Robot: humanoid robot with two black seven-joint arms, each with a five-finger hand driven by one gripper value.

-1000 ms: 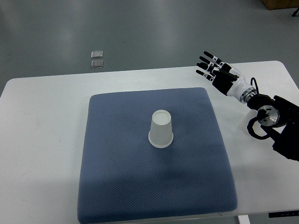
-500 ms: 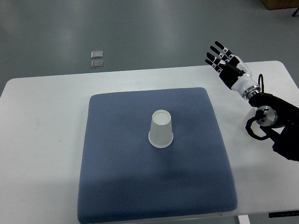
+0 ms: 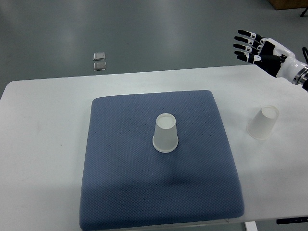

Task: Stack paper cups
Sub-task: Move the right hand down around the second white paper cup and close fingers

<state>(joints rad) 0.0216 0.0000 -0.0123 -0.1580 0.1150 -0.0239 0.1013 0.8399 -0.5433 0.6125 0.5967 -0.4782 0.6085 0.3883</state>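
Observation:
Both paper cups narrow upward from wide rims (image 3: pixel 165 145). The cup (image 3: pixel 263 122) beside the mat will nest almost fully over the other cup when I lower it.
One translucent white paper cup (image 3: pixel 165 133) stands upside down near the middle of the blue mat (image 3: pixel 120 183). A second upside-down paper cup (image 3: pixel 263 122) sits on the white table to the right of the mat. My right hand (image 3: pixel 251 46) hovers high at the upper right, beyond the table's far edge, with its fingers spread and nothing held. It is well above and behind the right-hand cup. The left arm does not show.
The white table (image 3: pixel 43 144) carries the mat, which covers most of its middle. Two small square plates (image 3: pixel 100 61) lie on the grey floor beyond the table's far edge. A brown box corner (image 3: pixel 288 4) shows at the top right.
My right arm has pulled up and back to the right, off the table. This uncovered the second cup that the forearm hid before. The cups have not moved.

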